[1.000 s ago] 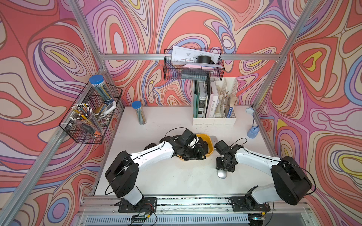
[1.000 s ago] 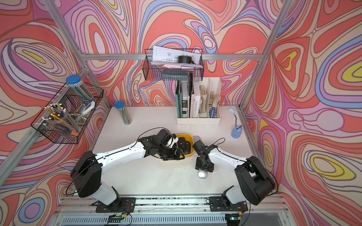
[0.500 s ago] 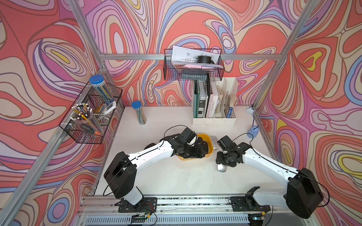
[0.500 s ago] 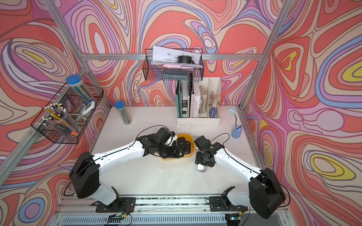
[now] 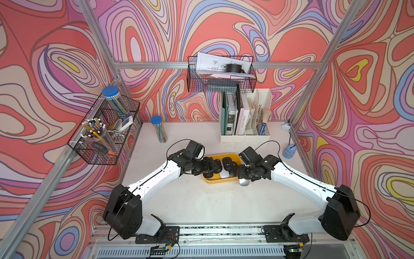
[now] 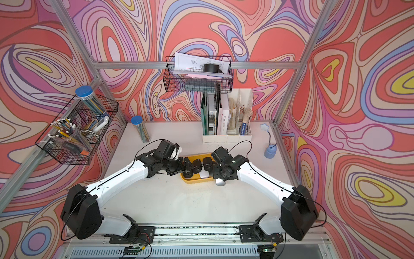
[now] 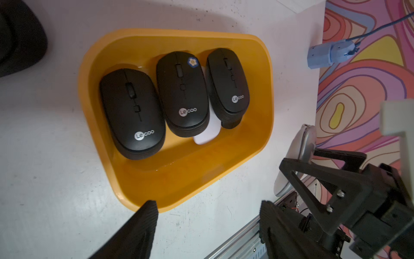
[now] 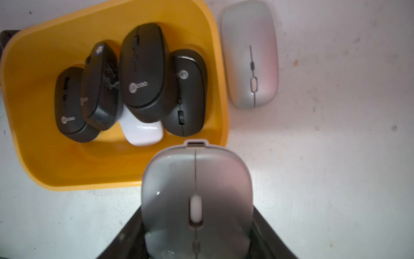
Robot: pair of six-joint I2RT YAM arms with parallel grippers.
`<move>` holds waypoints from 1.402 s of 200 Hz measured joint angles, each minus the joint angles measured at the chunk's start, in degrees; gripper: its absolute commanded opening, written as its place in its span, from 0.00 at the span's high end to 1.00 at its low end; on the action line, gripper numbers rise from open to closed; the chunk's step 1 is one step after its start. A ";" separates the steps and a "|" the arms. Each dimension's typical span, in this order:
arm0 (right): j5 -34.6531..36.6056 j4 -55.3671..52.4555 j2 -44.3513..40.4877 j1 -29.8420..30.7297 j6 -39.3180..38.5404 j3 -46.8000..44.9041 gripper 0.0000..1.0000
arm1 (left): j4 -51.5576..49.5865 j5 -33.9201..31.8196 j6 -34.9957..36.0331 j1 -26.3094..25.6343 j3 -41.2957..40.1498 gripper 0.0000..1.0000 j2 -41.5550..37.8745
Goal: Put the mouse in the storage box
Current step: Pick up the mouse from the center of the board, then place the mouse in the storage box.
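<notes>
My right gripper should keep carrying its silver mouse to the storage box's end [image 5: 208,177] near my left gripper, where yellow bottom [image 8: 41,133] shows, until the mouse rests inside.
The yellow-orange storage box [image 5: 226,155] [image 6: 195,180] sits mid-table and holds several black mice [image 7: 132,112] and a white one [image 8: 141,132]. My right gripper [image 5: 243,173] [image 8: 197,224] is shut on a silver mouse [image 8: 197,190] [image 5: 244,182], which is held off the table at the box's near right corner, its nose over the rim. My left gripper [image 5: 209,167] [image 7: 208,206] stands open and empty at the box's left end, its fingertips [image 7: 150,208] just over the rim [image 7: 174,179].
A second silver mouse [image 8: 251,56] lies on the table against the box's right side. A white file organizer [image 5: 245,116] and a blue-lidded tube [image 5: 159,130] stand at the back. Wire baskets [image 5: 105,132] hang on the walls. A small blue lamp [image 5: 289,150] stands at the right.
My right gripper has lifted the silver mouse off the table near the front and carried it back and left, up to the box's corner. The left arm has moved left.
</notes>
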 measured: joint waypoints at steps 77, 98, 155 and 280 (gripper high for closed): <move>-0.50 3.67 14.91 7.28 -1.81 16.33 0.50 | 5.14 3.56 -4.98 11.65 -11.23 0.23 -6.60; -1.27 3.91 20.09 8.20 -2.36 20.68 0.49 | 4.50 2.69 -5.99 13.40 -12.13 0.22 -8.35; -3.43 4.42 28.85 9.25 -2.89 28.15 0.49 | -0.35 -3.80 -5.97 13.75 -12.11 0.20 -16.81; -3.91 5.22 35.39 9.46 -2.84 30.91 0.48 | -0.66 -0.85 -5.51 13.97 -15.17 0.21 -17.97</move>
